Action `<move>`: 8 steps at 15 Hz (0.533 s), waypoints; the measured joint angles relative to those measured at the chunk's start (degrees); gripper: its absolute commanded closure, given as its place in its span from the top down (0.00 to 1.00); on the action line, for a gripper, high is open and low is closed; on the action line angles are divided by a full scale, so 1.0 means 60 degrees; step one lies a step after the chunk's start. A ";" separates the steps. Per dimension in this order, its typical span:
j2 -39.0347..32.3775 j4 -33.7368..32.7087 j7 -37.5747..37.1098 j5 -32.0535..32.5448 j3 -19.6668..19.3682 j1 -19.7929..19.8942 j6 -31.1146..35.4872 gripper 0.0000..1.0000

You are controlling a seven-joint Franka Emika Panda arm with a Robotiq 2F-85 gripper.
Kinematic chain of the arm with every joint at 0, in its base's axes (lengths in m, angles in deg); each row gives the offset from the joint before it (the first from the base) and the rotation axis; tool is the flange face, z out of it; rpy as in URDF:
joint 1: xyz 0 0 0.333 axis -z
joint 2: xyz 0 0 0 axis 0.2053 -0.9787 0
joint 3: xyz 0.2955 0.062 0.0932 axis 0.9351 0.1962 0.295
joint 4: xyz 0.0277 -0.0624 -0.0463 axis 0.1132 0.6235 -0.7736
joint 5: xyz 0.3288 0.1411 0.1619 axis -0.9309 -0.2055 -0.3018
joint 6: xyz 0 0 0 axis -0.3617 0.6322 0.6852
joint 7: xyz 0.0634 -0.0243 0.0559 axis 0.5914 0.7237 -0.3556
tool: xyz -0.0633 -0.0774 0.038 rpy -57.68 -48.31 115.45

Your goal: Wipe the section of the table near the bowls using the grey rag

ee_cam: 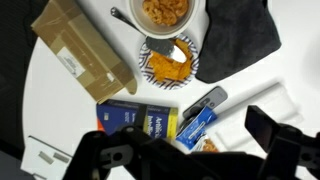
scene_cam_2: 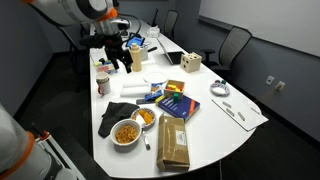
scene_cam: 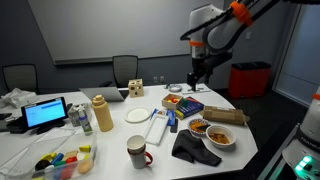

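The grey rag's edge (scene_cam: pixel 186 138) is uncovered and clear of the patterned bowl, so my open gripper should keep going down toward that edge until its fingers close on the rag.
The dark grey rag (scene_cam: pixel 193 148) lies crumpled on the white table near its front edge, next to two bowls of food (scene_cam: pixel 220 135) (scene_cam: pixel 200 127). It also shows in an exterior view (scene_cam_2: pixel 120 112) beside the bowls (scene_cam_2: pixel 126 131) (scene_cam_2: pixel 144 118), and in the wrist view (ee_cam: pixel 235 40) by a cereal bowl (ee_cam: pixel 168 10) and a patterned bowl (ee_cam: pixel 168 62). My gripper (scene_cam: pixel 197 75) (scene_cam_2: pixel 122 60) (ee_cam: pixel 190 150) hangs open and empty well above the table, apart from the rag.
A brown cardboard box (scene_cam: pixel 225 116) (ee_cam: pixel 80 50), a blue book (scene_cam: pixel 185 103) (ee_cam: pixel 140 118), a remote (ee_cam: pixel 205 102) and a blue packet (ee_cam: pixel 195 125) lie near the bowls. A mug (scene_cam: pixel 137 152), plate (scene_cam: pixel 136 116), bottle (scene_cam: pixel 102 113) and laptop (scene_cam: pixel 47 113) stand further along.
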 measured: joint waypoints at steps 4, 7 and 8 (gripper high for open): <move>-0.1821 0.0502 -0.0137 0.0042 0.0255 -0.0681 0.1656 1.00; -0.3101 0.0640 -0.0706 0.0879 0.0223 -0.0801 0.2807 1.00; -0.3515 0.0639 -0.0920 0.1236 0.0105 -0.0835 0.3130 1.00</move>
